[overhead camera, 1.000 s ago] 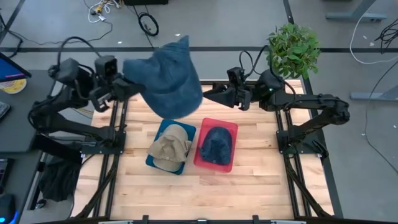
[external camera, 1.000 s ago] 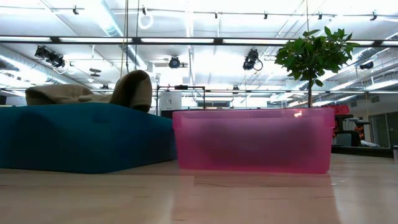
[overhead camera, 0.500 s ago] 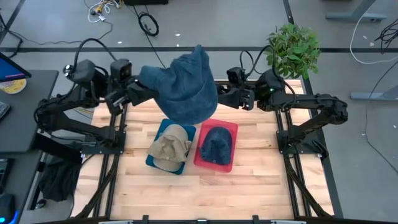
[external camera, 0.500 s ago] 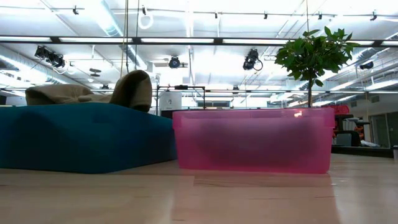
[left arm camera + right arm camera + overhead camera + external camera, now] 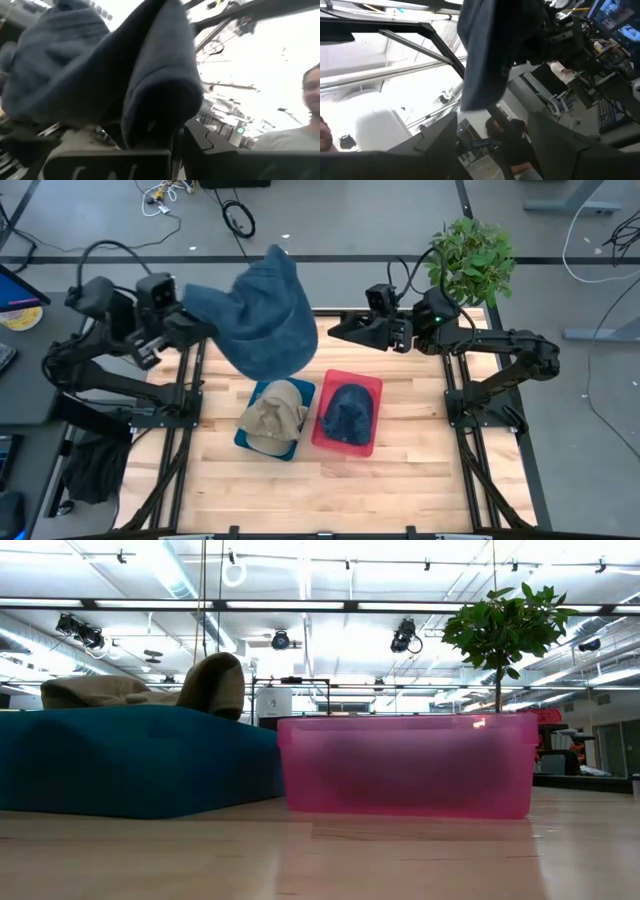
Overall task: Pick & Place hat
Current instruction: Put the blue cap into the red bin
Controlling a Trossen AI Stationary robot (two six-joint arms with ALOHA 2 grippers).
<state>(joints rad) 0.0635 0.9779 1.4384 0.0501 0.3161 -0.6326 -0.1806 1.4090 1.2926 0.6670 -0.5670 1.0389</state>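
My right gripper should first take the hat's free edge (image 5: 309, 332), because my left gripper is holding the blue hat and the pink bin (image 5: 348, 414) is on my right gripper's side.
A blue hat (image 5: 258, 315) is held high over the table's far left part by my left gripper (image 5: 192, 327), which is shut on it. In the left wrist view the hat (image 5: 100, 75) fills the left and middle of the picture above the fingers. My right gripper (image 5: 338, 330) hovers open near the far edge, to the right of the hat, and touches nothing. Its wrist view shows the hat (image 5: 490, 50) hanging ahead of its spread fingers. A tan hat (image 5: 273, 416) lies in a blue bin (image 5: 262, 385). A dark blue hat (image 5: 347, 415) lies in a pink bin (image 5: 372, 385). My left gripper holds the blue hat by a bunched fold of cloth at its left edge (image 5: 150, 122), coming level from the table's left side. The hat is lifted clear of the table and bulges out to the right of the fingers, its cloth slack. The fold hides the fingertips.
The low view shows the blue bin (image 5: 130, 760) with the tan hat (image 5: 150, 690) on top and the pink bin (image 5: 405, 765) beside it, on bare wood. A potted plant (image 5: 470, 260) stands at the far right corner. A person (image 5: 300, 120) shows beyond the table.
My left gripper has swung the blue hat toward the table's right, over the far edge, then back toward the left. The hat stays lifted clear and has turned a little in the hold. The hats in the bins have not moved.
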